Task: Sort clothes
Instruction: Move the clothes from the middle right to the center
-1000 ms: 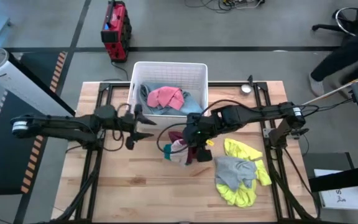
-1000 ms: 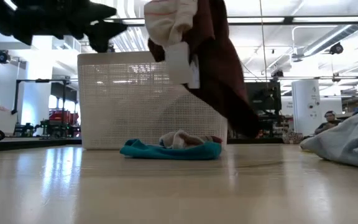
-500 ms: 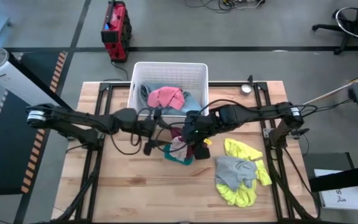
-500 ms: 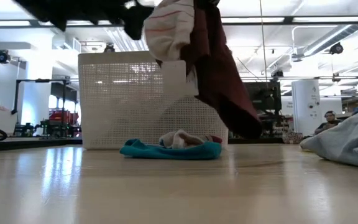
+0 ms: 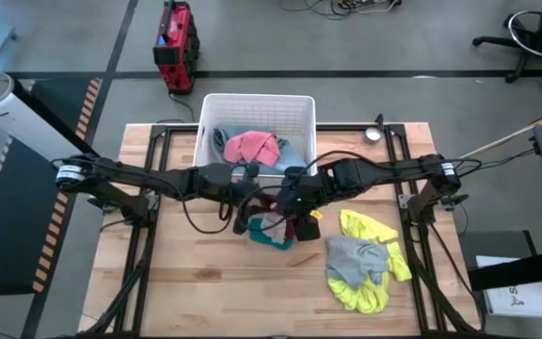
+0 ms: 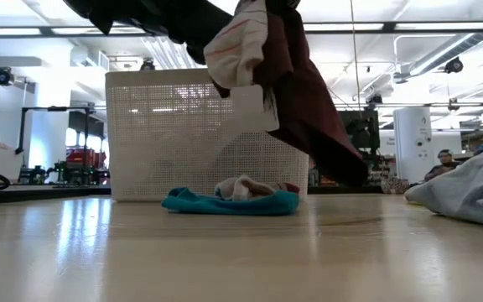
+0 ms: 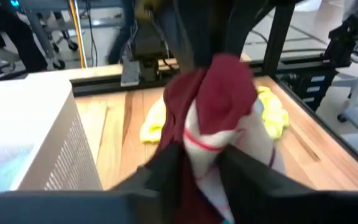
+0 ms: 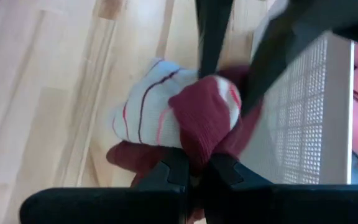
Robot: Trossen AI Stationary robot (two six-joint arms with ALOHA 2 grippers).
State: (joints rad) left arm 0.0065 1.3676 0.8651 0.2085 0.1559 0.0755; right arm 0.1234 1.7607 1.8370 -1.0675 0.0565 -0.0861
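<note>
The white striped garment (image 8: 151,104) is bunched together with the maroon one in my right gripper, so my right gripper should set both down on the teal garment (image 6: 225,204) before I separate them.
My right gripper (image 5: 296,213) is shut on a maroon and white striped garment (image 6: 283,75), held up above the table in front of the white basket (image 5: 257,102). My left gripper (image 7: 201,167) is closing, its two fingers on either side of the garment's white part (image 7: 207,146). A teal garment (image 6: 229,202) lies flat on the table below it. A pink garment (image 5: 250,147) and a light blue one lie in the basket. A yellow garment (image 5: 374,231) with a grey one (image 5: 354,259) on it lies on the table's right. My right gripper pinches a bunched maroon fold (image 8: 205,134) of the garment between its two fingers; how many layers cannot be told. The garment is lifted clear and hangs slack below the fingers, its maroon end lowest (image 6: 338,172). My left gripper's fingers (image 7: 166,171) flank the white part; whether they touch it I cannot tell.
The basket stands at the table's far middle, close behind both grippers. A small round metal object (image 5: 373,134) lies at the far right corner. Bare wood (image 5: 205,282) shows along the near and left parts of the table. A person sits far off in the room (image 6: 444,161).
My left gripper has gone toward the table's right edge, up to the garment that my right gripper holds, and now has its fingers around the white part. The garment has stayed lifted and has swung slightly.
</note>
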